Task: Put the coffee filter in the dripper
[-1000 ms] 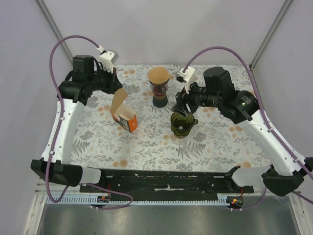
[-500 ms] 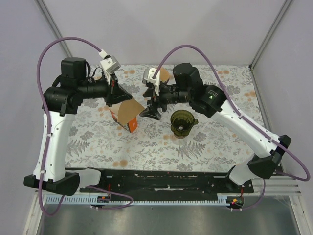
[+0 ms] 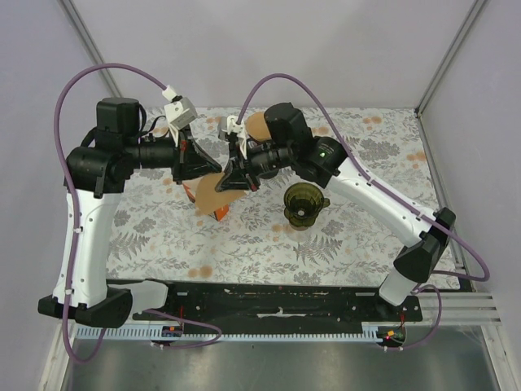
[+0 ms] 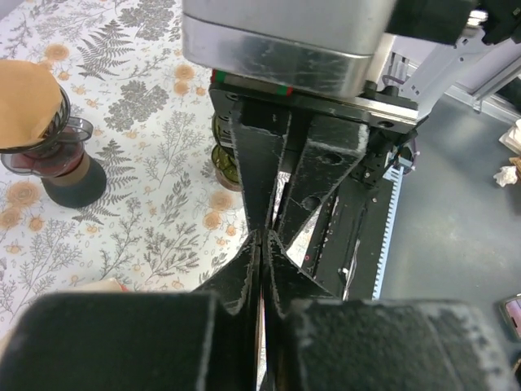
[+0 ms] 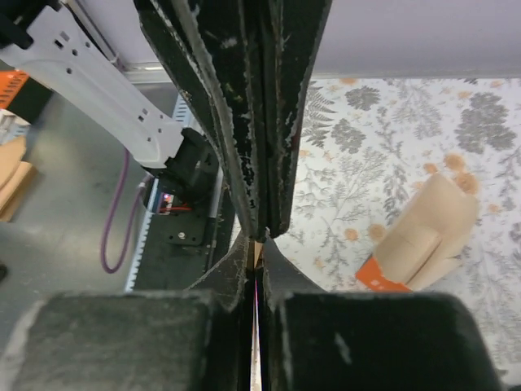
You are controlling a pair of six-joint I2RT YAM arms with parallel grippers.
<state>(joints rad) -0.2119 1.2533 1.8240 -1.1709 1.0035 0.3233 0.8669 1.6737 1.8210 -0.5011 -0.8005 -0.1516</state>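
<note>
My left gripper needs to open next so my right gripper can draw the flat coffee filter (image 3: 209, 207) clear, because both grippers crowd the same edge of the flat coffee filter (image 3: 224, 179).
The brown paper coffee filter (image 3: 213, 192) hangs flat above the orange filter box (image 3: 219, 213), left of centre. My left gripper (image 3: 208, 168) is shut on the far end of its right edge. My right gripper (image 3: 231, 181) is shut on its right edge, tip to tip with the left one. In the right wrist view a thin brown sliver of the filter (image 5: 256, 254) shows between my right gripper's (image 5: 257, 243) shut fingers. The left wrist view shows my left gripper (image 4: 262, 238) pressed shut, with the right fingers directly opposite. The dark green dripper (image 3: 303, 204) stands empty on the cloth, right of both grippers.
A glass carafe (image 4: 50, 159) with a second dripper and a brown filter (image 3: 258, 125) in it stands at the back, just behind the right arm. The orange box (image 5: 381, 277) holds more folded filters (image 5: 433, 218). A floral cloth (image 3: 358, 236) covers the table.
The right arm swung left from above the green dripper to the filter and shut on it. The left gripper tipped the filter from upright over the box to nearly flat.
</note>
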